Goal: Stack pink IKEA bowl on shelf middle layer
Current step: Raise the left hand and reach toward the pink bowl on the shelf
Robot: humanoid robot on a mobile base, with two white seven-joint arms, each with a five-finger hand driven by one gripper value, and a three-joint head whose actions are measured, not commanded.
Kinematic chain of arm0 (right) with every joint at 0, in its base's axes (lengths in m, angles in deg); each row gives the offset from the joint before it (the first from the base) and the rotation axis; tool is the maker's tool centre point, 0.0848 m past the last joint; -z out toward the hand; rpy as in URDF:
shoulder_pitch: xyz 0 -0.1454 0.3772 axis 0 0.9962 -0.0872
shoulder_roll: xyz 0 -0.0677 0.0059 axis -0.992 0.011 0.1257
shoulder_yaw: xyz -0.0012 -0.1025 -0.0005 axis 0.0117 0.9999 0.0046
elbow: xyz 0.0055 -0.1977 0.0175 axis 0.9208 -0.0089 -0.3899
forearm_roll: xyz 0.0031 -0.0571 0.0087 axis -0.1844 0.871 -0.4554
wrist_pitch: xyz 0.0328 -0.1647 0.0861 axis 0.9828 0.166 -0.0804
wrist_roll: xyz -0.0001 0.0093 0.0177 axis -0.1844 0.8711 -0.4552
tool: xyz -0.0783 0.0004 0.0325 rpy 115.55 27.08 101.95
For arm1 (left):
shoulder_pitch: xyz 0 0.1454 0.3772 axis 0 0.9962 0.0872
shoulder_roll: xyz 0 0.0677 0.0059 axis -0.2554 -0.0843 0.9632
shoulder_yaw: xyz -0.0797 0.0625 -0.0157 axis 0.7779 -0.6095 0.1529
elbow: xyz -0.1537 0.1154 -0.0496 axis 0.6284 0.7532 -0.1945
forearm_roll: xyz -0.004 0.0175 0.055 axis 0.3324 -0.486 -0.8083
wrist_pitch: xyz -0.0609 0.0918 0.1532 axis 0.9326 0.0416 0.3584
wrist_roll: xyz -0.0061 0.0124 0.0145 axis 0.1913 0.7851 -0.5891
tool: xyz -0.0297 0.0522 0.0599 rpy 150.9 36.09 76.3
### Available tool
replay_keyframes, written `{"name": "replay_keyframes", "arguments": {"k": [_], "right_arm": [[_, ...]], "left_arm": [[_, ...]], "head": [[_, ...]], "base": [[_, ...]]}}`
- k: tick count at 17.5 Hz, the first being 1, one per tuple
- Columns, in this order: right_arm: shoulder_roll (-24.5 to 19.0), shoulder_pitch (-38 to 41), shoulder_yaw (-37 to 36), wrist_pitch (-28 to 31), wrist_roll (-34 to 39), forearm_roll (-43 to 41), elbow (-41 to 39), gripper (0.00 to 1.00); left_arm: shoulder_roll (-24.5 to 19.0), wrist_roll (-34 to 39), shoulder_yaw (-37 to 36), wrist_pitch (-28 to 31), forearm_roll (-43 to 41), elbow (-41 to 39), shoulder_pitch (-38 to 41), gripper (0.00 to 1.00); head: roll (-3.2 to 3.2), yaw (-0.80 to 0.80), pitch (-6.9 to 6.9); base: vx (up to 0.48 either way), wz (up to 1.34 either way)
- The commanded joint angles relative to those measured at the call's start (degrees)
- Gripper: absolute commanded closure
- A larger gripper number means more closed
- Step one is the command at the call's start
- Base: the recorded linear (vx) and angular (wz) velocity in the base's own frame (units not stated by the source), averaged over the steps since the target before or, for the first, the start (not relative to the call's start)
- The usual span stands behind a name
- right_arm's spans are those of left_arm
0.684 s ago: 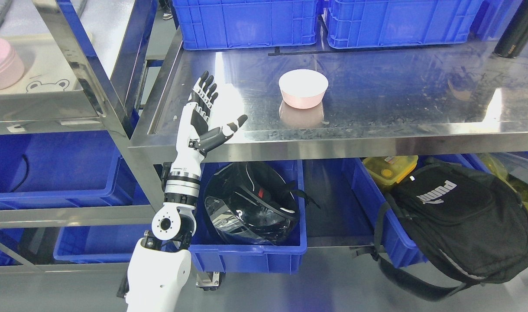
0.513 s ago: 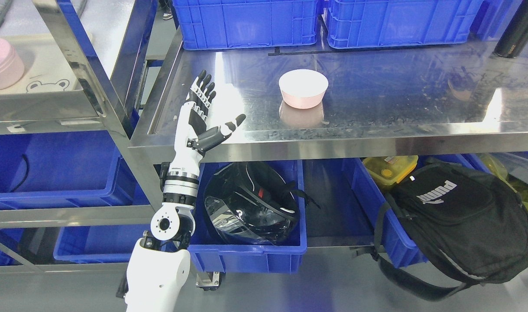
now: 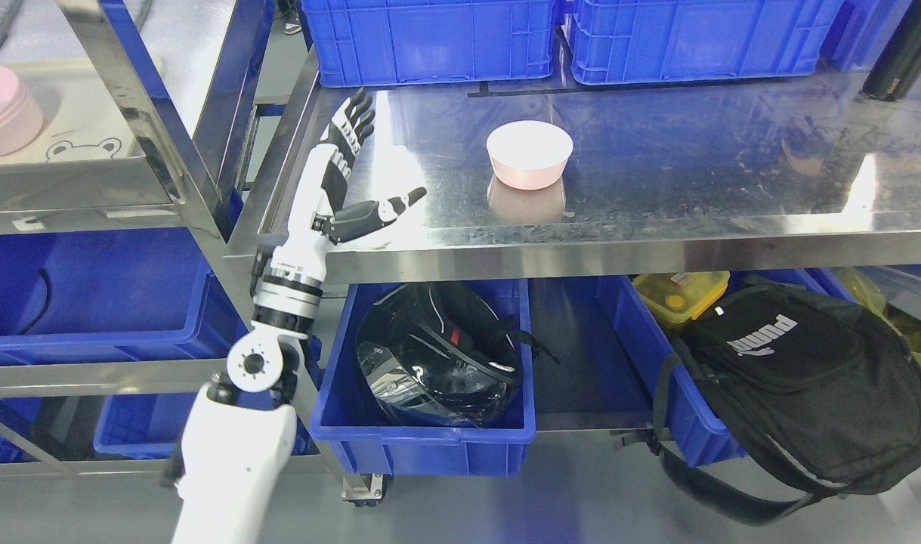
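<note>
The pink bowl [image 3: 530, 154] gets narrower toward its base [image 3: 527, 184]. It will sit partway inside the bowl on the neighbouring shelf when I lower it.
A pink bowl [image 3: 529, 154] with a white inside stands upright on the steel shelf layer [image 3: 656, 174], left of its middle. My left hand [image 3: 354, 170] reaches up over the shelf's left front corner, fingers straight and spread, thumb pointing right, holding nothing. It is well to the left of the bowl and apart from it. A second pink bowl [image 3: 4, 109] sits on the neighbouring shelf at the far left. The right arm does not show.
Blue crates [image 3: 430, 38] line the back of the shelf, with a black bottle [image 3: 902, 53] at the far right. Below are a blue bin [image 3: 430, 446] holding a black helmet [image 3: 437, 355], a yellow box [image 3: 679, 298] and a black backpack [image 3: 800, 385]. A steel upright [image 3: 158, 136] stands left of the hand.
My left arm has swung left and the hand has risen farther back over the shelf's left edge, still spread. The bowl has not moved.
</note>
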Motion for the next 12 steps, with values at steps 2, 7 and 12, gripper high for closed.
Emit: {"name": "replay_keyframes", "arguments": {"k": [2,7,12], "right_arm": [[1.00,1.23,0.00,0.03,0.00,0.00,-1.00,0.00],[1.00,1.23,0.00,0.03,0.00,0.00,-1.00,0.00],[1.00,1.23,0.00,0.03,0.00,0.00,-1.00,0.00]], "left_arm": [[-13.04,-23.79,-4.16,0.86,-24.28,0.33,-14.17,0.00],[-11.90,-33.33,-12.07,4.73,-41.12,1.82,-25.86,0.01],[-3.75,-38.68,-16.11,4.90,-47.97,7.71,-31.05,0.07]], "head": [[0.00,0.00,0.00],[0.00,0.00,0.00],[0.00,0.00,0.00]], "base": [[0.000,0.00],[0.000,0.00],[0.000,0.00]]}}
